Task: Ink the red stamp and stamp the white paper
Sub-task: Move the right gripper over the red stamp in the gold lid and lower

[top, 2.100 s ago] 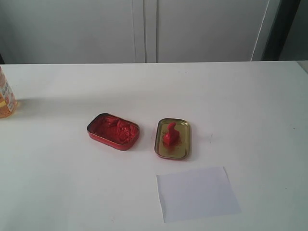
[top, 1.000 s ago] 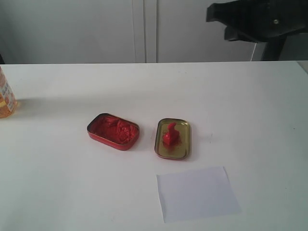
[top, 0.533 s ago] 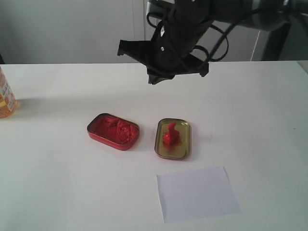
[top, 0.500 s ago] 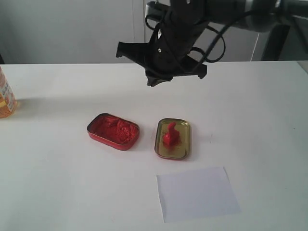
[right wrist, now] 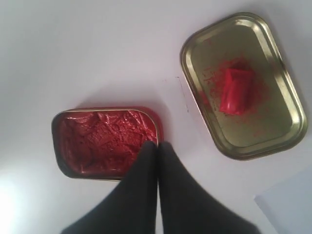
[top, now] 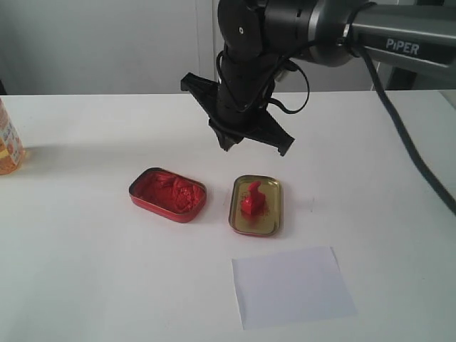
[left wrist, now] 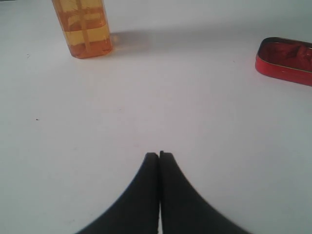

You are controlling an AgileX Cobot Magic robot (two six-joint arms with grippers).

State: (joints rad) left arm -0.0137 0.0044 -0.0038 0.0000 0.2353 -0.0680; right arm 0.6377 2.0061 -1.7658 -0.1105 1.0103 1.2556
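Observation:
The red stamp [top: 253, 200] has a red smear [right wrist: 259, 91] around it, so I expect the red stamp to come loose and leave a red patch behind when I pick it up.
The red stamp [top: 251, 197] stands in the gold-lined tin lid [top: 260, 224], and in the right wrist view the stamp [right wrist: 235, 90] sits on a red smear in that lid [right wrist: 253, 136]. To its left lies the open tin of red paste [top: 167, 194]. The white paper [top: 292, 285] lies flat nearer the front; only its corner [right wrist: 288, 204] shows at the wrist. My right gripper [top: 239, 137] hangs above and behind the tins, shut and empty [right wrist: 157, 144]. My left gripper [left wrist: 159, 154] is shut over bare table, out of the exterior view.
An orange bottle [top: 8, 142] stands at the table's far left edge, and the left wrist view shows this bottle [left wrist: 83, 27] ahead, with the red tin [left wrist: 285, 58] off to one side. The black right arm [top: 399, 35] reaches in from the upper right.
The right arm has swung in from the upper right and come lower over the tins. Stamp, tins and paper have not moved.

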